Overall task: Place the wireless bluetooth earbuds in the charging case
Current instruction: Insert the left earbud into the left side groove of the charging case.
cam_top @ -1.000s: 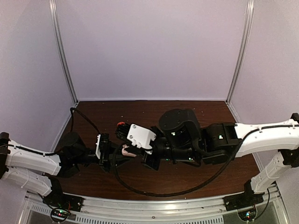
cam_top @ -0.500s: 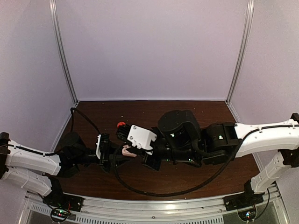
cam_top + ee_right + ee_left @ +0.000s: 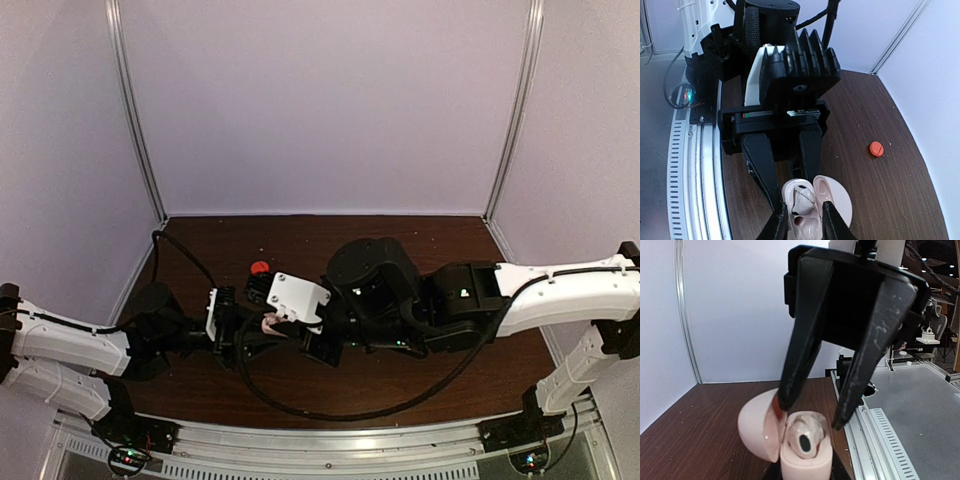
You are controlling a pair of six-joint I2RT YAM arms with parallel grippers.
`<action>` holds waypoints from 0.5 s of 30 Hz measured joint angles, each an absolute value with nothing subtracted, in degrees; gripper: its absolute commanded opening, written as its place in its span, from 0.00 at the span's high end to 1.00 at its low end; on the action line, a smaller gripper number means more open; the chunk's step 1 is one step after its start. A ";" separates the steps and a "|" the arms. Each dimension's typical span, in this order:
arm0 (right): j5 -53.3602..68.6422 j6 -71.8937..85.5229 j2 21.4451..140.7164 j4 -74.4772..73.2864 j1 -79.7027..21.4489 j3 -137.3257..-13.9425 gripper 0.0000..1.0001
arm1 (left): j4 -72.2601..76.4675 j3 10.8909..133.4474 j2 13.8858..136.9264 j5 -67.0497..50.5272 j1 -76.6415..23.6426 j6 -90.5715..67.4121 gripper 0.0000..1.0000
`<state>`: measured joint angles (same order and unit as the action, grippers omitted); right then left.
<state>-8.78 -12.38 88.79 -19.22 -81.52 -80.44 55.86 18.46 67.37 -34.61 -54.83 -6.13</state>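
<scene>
The white earbud (image 3: 807,430) sticks up at a tilt above the charging case's rim, so the robot's right gripper should first settle it deeper into its well (image 3: 808,454) and then go for the other earbud.
A pale pink charging case (image 3: 807,220) stands open, its round lid (image 3: 757,432) hinged aside. My left gripper (image 3: 792,185) is shut on the case's body from the left. A white earbud (image 3: 802,197) with a dark oval tip (image 3: 804,444) lies in the case's well. Above it my right gripper (image 3: 811,412) points down, open, with nothing between its fingers. In the right wrist view the right gripper (image 3: 804,227) has one fingertip on each side of the case. A small red-orange disc (image 3: 876,149) (image 3: 259,268) lies alone on the table (image 3: 330,240), behind both grippers.
A black cable (image 3: 330,408) loops over the dark wooden table in front of the arms. The metal rail (image 3: 700,165) runs along the near edge. White booth walls (image 3: 320,110) close the back and sides.
My right gripper has shifted slightly left and nearer, over the case, and its jaws have parted a little. The red-orange disc behind it is now fully uncovered. The left arm has not moved.
</scene>
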 measured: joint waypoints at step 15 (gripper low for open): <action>-7.07 -11.70 87.42 -19.35 -81.52 -80.51 0.68 | 61.45 18.46 68.40 -34.59 -54.83 -9.85 1.00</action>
